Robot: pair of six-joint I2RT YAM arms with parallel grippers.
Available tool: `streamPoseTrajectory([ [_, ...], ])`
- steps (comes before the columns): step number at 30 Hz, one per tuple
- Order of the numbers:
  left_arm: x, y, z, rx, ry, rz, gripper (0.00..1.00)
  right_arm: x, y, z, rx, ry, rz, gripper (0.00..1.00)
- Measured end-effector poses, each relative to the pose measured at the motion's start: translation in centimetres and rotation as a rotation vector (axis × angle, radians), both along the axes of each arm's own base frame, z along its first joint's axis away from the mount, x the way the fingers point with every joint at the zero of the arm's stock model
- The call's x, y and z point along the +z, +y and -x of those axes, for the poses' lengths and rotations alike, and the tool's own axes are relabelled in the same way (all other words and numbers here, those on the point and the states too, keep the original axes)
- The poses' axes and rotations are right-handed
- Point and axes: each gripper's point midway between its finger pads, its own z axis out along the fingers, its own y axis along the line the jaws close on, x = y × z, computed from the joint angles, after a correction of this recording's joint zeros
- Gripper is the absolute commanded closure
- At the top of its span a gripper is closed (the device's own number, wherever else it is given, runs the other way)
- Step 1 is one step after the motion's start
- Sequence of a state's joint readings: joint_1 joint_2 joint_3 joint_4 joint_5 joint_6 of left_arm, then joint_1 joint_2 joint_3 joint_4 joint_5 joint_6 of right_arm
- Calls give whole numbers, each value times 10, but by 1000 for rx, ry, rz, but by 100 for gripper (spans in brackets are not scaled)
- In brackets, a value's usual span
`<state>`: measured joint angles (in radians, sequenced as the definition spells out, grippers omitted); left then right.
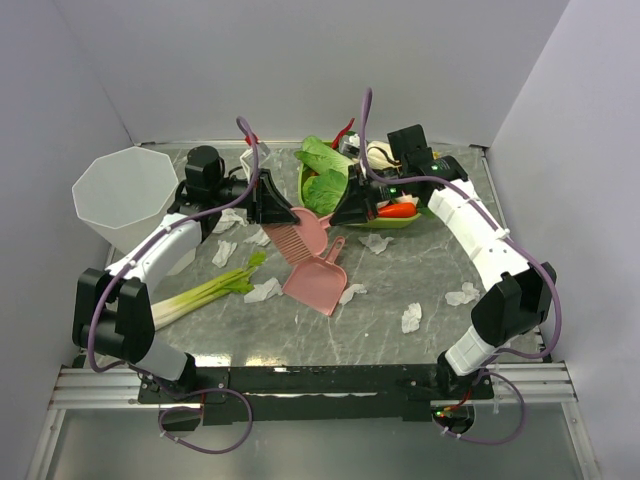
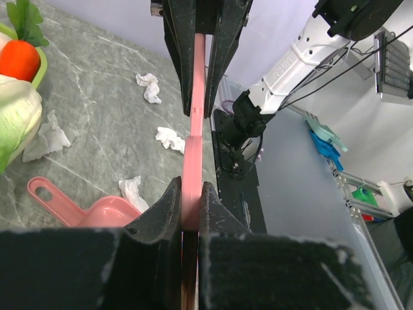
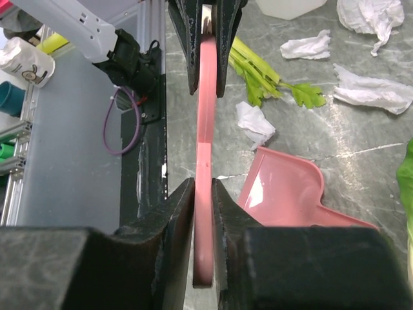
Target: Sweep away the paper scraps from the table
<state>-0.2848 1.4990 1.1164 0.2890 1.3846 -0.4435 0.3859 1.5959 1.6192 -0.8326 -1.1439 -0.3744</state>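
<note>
I should let go of the brush's head point(image 1: 309, 233) with my left gripper and use it to take the dustpan point(image 1: 336, 249) by its handle before I sweep, as my right gripper is on the brush's handle.
Several white paper scraps lie on the grey-green table point(image 1: 400, 280): near the left arm point(image 1: 228, 220), by the dustpan point(image 1: 264, 290) and at the right point(image 1: 462, 294). A pink brush point(image 1: 300, 238) hangs between both grippers above the table. My left gripper point(image 1: 283, 212) is shut on one end of it point(image 2: 192, 148). My right gripper point(image 1: 343, 212) is shut on the other end point(image 3: 205, 161). A pink dustpan point(image 1: 318, 280) lies on the table just below the brush. It also shows in the left wrist view point(image 2: 103, 213) and the right wrist view point(image 3: 290, 194).
A white bucket point(image 1: 125, 195) stands at the far left. A celery stalk point(image 1: 200, 295) lies beside the left arm. A green bowl point(image 1: 385, 222) with lettuce and a carrot point(image 1: 398, 211) sits at the back behind the right gripper.
</note>
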Motion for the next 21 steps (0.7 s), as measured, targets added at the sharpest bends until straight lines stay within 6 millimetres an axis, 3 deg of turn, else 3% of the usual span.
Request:
streamPoseTrajectory([
  [6, 2, 0, 1, -10, 11, 5, 99, 1, 4, 1, 9, -5, -6, 73],
  [8, 2, 0, 1, -13, 12, 6, 99, 2, 5, 1, 10, -7, -8, 77],
  [10, 2, 0, 2, -16, 13, 6, 99, 2, 5, 1, 10, -7, -8, 88],
  [12, 2, 0, 2, -17, 8, 8, 79, 1, 5, 2, 5, 4, -6, 100],
  [14, 2, 0, 1, -12, 5, 7, 56, 1, 5, 1, -3, 16, -2, 100],
  [15, 0, -1, -1, 0, 0, 4, 52, 0, 5, 0, -7, 15, -1, 100],
  [16, -2, -1, -5, 23, -3, -1, 42, -1, 5, -1, -15, 14, 4, 100],
  [21, -29, 1, -28, 175, 25, -88, 32, -25, -12, -9, -124, 12, 80, 100],
])
